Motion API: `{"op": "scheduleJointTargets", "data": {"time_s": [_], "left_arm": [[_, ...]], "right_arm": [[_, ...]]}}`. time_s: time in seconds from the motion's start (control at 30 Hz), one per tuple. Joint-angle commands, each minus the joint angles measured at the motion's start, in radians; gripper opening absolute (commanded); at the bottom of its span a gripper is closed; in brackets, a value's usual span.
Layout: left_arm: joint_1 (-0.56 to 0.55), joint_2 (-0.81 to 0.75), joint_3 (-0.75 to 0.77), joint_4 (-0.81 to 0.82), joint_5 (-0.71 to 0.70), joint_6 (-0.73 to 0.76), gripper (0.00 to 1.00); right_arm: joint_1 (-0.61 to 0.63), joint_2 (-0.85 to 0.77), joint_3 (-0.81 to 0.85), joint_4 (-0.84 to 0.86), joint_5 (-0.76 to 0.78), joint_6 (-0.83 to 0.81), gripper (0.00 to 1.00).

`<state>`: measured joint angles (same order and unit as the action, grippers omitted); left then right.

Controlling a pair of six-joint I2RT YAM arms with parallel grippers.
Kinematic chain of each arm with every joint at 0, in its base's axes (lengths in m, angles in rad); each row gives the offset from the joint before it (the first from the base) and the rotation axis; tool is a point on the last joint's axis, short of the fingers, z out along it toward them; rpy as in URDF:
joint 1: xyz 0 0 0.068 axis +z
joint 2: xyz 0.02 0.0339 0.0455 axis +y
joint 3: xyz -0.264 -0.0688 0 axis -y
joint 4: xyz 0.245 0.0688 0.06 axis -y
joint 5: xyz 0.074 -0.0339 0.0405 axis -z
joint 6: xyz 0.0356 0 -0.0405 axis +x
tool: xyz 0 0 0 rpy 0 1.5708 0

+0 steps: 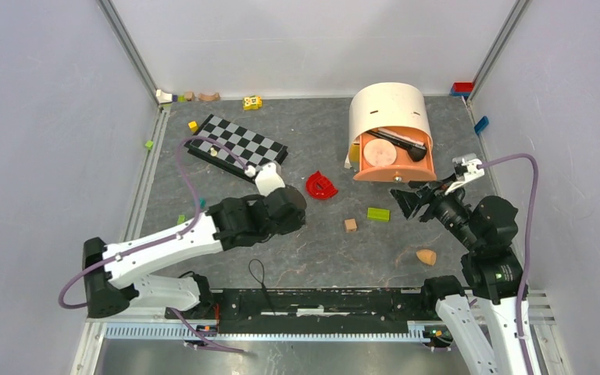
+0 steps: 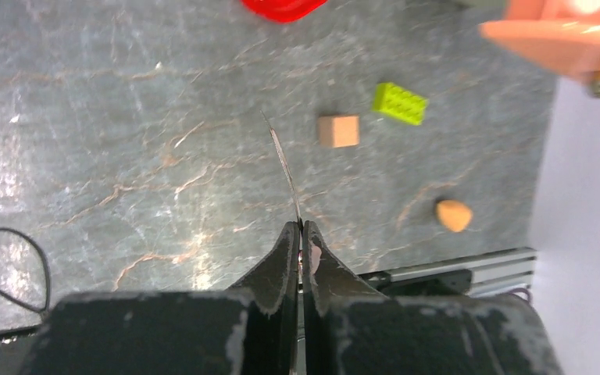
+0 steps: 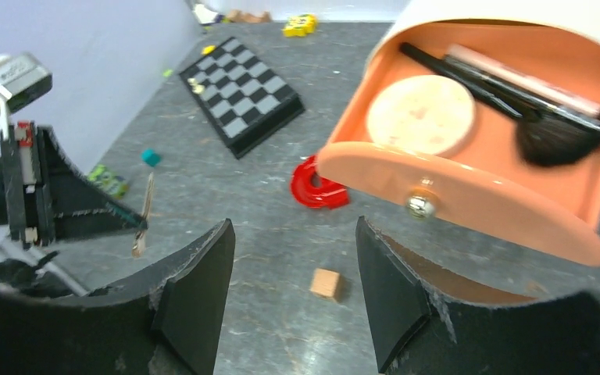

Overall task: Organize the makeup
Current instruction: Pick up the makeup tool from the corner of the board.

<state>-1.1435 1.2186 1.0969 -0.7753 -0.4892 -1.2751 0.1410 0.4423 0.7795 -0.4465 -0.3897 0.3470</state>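
The pinkish stick (image 3: 149,194) juts free from my left gripper's tips, so my open right gripper should keep moving toward it until its fingers surround the stick (image 3: 139,244).
My left gripper (image 2: 301,226) is shut on a thin flat pinkish stick (image 2: 283,160), which juts out past its tips above the table. From the right wrist view the same stick (image 3: 144,215) hangs from the left fingers. My right gripper (image 3: 293,234) stands open and holds nothing, just in front of the open orange drawer (image 3: 453,195) of a white arched organizer (image 1: 387,105). Inside the drawer lie a round peach compact (image 3: 420,115), a black-handled brush (image 3: 555,137) and a long pink piece. An orange teardrop sponge (image 1: 426,256) lies near the right arm's base.
On the table lie a red curved piece (image 1: 320,186), a green block (image 1: 378,213) and a wooden cube (image 1: 350,225). A checkerboard (image 1: 238,146) sits at the back left. A black cord loop (image 1: 258,273) lies by the front rail. Small toys line the back edge.
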Motion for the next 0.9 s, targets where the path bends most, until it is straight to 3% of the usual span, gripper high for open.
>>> {"op": "scheduleJointTargets", "data": {"time_s": [0.0,0.13,0.37,0.57,0.87], "left_arm": [[0.005,-0.06,0.101,0.067,-0.08,0.135,0.03],[0.005,-0.068,0.159,0.104,-0.071,0.206,0.02],[0.004,-0.066,0.19,0.123,-0.078,0.241,0.02],[0.004,-0.073,0.199,0.091,-0.12,0.246,0.02],[0.008,-0.09,0.209,0.083,-0.125,0.245,0.03]], "right_arm": [[-0.003,0.0,-0.024,0.126,-0.16,0.107,0.65],[-0.003,0.026,-0.05,0.221,-0.272,0.174,0.65],[0.034,0.13,-0.007,0.214,-0.26,0.133,0.65],[0.322,0.311,0.139,0.127,-0.025,0.003,0.65],[0.624,0.386,0.071,0.34,0.139,0.109,0.6]]}}
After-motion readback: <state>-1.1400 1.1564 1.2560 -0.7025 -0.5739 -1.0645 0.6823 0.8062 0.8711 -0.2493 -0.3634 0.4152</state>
